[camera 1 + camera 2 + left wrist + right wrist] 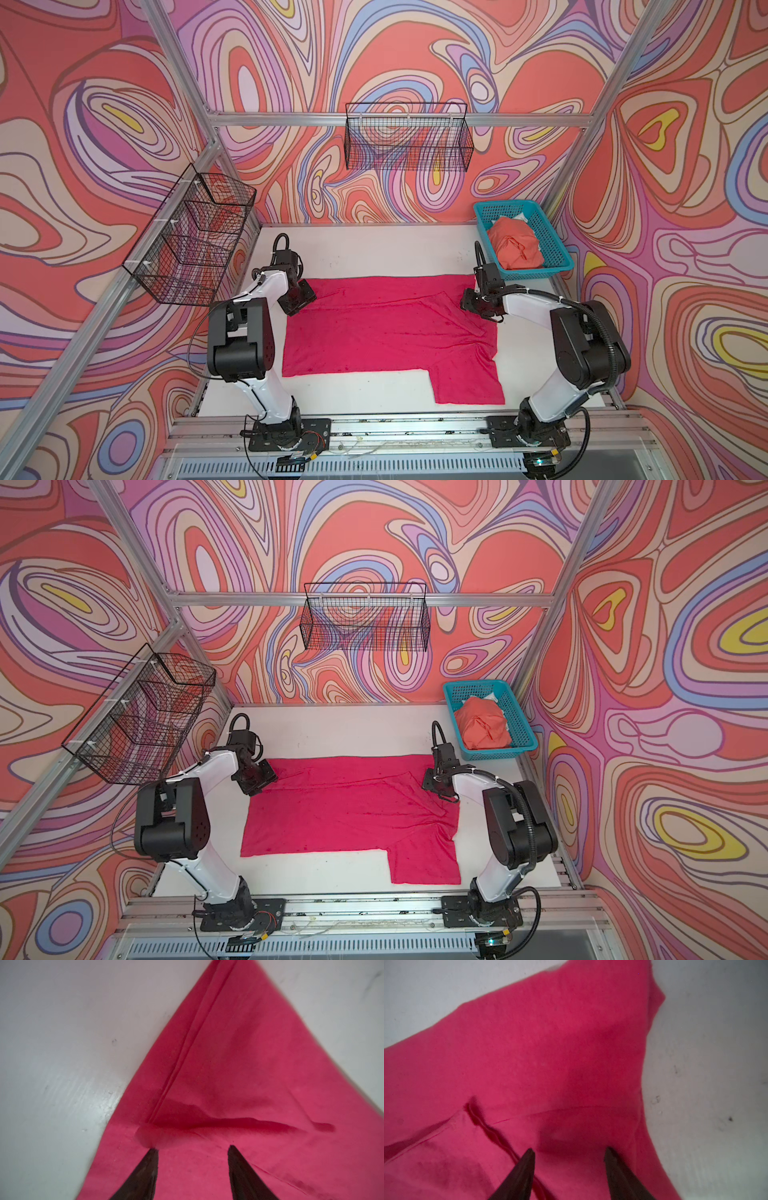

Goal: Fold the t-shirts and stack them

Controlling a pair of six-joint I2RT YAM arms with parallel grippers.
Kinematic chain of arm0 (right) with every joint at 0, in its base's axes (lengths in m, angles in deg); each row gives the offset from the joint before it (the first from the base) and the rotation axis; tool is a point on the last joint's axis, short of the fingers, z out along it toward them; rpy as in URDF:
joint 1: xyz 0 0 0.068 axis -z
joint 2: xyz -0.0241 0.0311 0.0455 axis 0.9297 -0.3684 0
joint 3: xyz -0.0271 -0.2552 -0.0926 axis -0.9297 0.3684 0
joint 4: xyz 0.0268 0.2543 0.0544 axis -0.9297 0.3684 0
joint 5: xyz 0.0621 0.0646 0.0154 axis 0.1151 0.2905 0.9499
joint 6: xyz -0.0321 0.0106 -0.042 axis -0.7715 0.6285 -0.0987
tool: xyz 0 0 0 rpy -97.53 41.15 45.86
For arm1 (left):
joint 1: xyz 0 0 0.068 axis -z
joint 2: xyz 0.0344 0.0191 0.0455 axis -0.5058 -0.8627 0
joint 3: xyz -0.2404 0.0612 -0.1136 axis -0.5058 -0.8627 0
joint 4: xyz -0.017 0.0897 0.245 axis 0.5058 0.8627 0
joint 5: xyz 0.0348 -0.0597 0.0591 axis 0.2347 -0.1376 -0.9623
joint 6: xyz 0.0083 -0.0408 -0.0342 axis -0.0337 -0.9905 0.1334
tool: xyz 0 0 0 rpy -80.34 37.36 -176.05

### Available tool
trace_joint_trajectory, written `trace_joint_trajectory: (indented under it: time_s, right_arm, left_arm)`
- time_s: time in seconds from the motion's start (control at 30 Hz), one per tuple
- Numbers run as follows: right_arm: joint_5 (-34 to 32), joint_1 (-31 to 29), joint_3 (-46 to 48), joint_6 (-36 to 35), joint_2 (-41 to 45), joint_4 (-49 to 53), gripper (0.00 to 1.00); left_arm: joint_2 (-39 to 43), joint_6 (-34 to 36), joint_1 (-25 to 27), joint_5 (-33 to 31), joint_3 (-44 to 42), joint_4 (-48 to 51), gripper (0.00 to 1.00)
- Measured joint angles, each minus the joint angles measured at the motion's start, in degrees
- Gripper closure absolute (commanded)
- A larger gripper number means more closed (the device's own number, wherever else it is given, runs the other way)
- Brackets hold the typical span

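Note:
The fold across the magenta-pink t-shirt (397,301) runs at a slant to a raised corner near the t-shirt's far edge, so next my right gripper grips that corner (444,293) and pulls it closer.
A large magenta-pink t-shirt (386,332) (349,812) lies spread on the white table, its far part folded over and one sleeve reaching toward the front edge. My left gripper (298,300) (255,781) (193,1147) hangs open over the shirt's far left corner, with flat cloth between its dark fingertips (152,1159). Over the shirt's far right edge my right gripper (471,301) (432,781) (570,1148) is also open, beside a raised seam. An orange-coral t-shirt (515,247) (482,725) sits crumpled in the teal basket (509,204) (473,684).
The teal basket stands at the table's back right corner. Black wire baskets hang on the left wall (191,237) and the back wall (409,137). Bare white table (374,249) shows behind the shirt and along its front.

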Motion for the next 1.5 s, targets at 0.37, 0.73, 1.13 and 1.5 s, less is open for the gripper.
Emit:
trace_joint_trajectory:
  time_s: [0.37,0.73,1.13,1.5]
  right_arm:
    - [0.0,0.59,-9.27,-0.57,-0.02,5.73,0.45]
    - [-0.39,0.57,-16.61,-0.83,-13.38,0.57,0.49]
    - [-4.11,1.79,-19.82,-4.04,-16.26,1.51,0.5]
    - [-3.02,0.2,-19.82,-5.84,-15.5,2.25,0.41]
  left_arm:
    - [-4.85,-0.02,0.66,8.44,8.22,-6.16,0.57]
    - [-13.4,-1.31,1.36,10.64,8.22,-9.77,0.6]
    - [-14.45,0.37,-1.22,4.57,10.03,-6.19,0.61]
    - [-14.47,0.63,-0.92,4.02,10.12,-6.19,0.6]
